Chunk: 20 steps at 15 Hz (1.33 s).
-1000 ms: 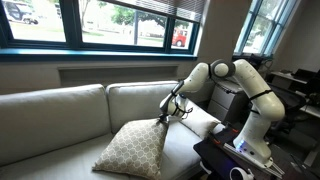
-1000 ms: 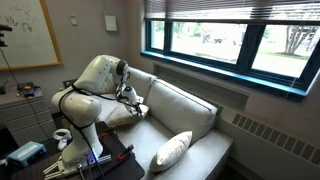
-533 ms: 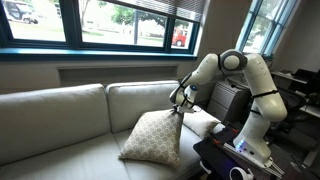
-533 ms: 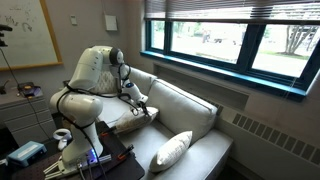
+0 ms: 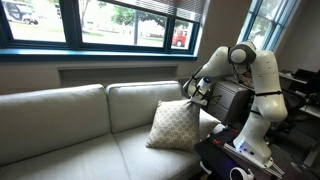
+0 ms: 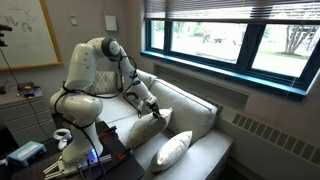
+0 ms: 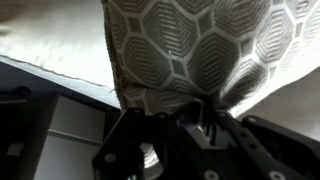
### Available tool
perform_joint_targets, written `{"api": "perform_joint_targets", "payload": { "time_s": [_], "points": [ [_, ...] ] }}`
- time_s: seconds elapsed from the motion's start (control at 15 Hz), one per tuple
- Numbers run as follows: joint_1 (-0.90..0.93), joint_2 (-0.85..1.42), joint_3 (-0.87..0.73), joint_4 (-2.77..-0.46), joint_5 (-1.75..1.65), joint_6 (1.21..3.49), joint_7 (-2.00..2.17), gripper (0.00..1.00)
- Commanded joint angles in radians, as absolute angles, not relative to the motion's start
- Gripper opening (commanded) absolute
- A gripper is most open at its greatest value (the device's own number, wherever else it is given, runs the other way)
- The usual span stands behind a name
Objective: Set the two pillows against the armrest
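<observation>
The lattice pillow (image 6: 145,130) is standing short of the cream-white pillow (image 6: 172,152) by the armrest. The robot's gripper needs to swing it back and lean it there before it opens.
The larger beige lattice pillow (image 5: 175,126) hangs upright over the sofa seat, close to the armrest (image 5: 213,124). My gripper (image 5: 190,93) is shut on its top corner. In an exterior view the gripper (image 6: 158,113) holds the same pillow (image 6: 147,129) above the seat. The wrist view shows the lattice fabric (image 7: 200,45) pinched between the fingers (image 7: 192,125). The smaller plain cream-white pillow (image 6: 172,150) lies on the seat at the same end of the sofa, beside the lattice pillow. The armrest is largely hidden behind the arm in that view.
The cream sofa's back cushions (image 5: 70,105) run under the window sill (image 5: 100,50). The robot's base and a dark stand with cables (image 5: 235,150) sit beside the armrest end. A cabinet (image 5: 230,100) stands behind the armrest.
The gripper has lifted the lattice pillow off the seat by its corner and carried it toward the armrest end. The pillow went from lying tilted to hanging upright. The white pillow has not moved.
</observation>
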State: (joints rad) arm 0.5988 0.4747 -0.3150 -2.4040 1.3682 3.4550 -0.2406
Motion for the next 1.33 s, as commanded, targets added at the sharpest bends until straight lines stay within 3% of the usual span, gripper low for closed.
{"api": "perform_joint_targets", "payload": {
  "time_s": [0.0, 0.07, 0.2, 0.27, 0.4, 0.47, 0.6, 0.87, 0.93, 1.0, 1.07, 1.2, 1.27],
  "points": [
    [0.663, 0.346, -0.503, -2.489, 1.365, 3.454, -0.181, 0.01],
    [0.569, 0.315, -0.424, -2.511, 1.351, 3.514, -0.161, 0.01],
    [0.687, 0.339, -0.603, -2.504, 1.36, 3.457, -0.1, 0.01],
    [0.604, 0.314, -0.519, -2.523, 1.355, 3.513, -0.069, 0.01],
    [0.718, 0.384, -0.662, -2.493, 1.372, 3.454, 0.021, 0.01],
    [0.607, 0.355, -0.531, -2.515, 1.358, 3.514, 0.064, 0.01],
    [0.644, 0.421, -0.558, -2.492, 1.361, 3.476, 0.171, 0.01],
    [0.555, 0.55, -0.403, -2.447, 1.316, 3.446, 0.377, 0.01],
    [0.437, 0.564, -0.273, -2.418, 1.344, 3.474, 0.343, 0.01],
    [0.495, 0.611, -0.314, -2.423, 1.284, 3.433, 0.44, 0.01],
    [0.371, 0.626, -0.179, -2.384, 1.317, 3.459, 0.381, 0.01],
    [0.355, 0.673, -0.153, -2.383, 1.23, 3.431, 0.461, 0.01],
    [0.306, 0.685, -0.109, -2.374, 1.198, 3.438, 0.463, 0.3]
  ]
}}
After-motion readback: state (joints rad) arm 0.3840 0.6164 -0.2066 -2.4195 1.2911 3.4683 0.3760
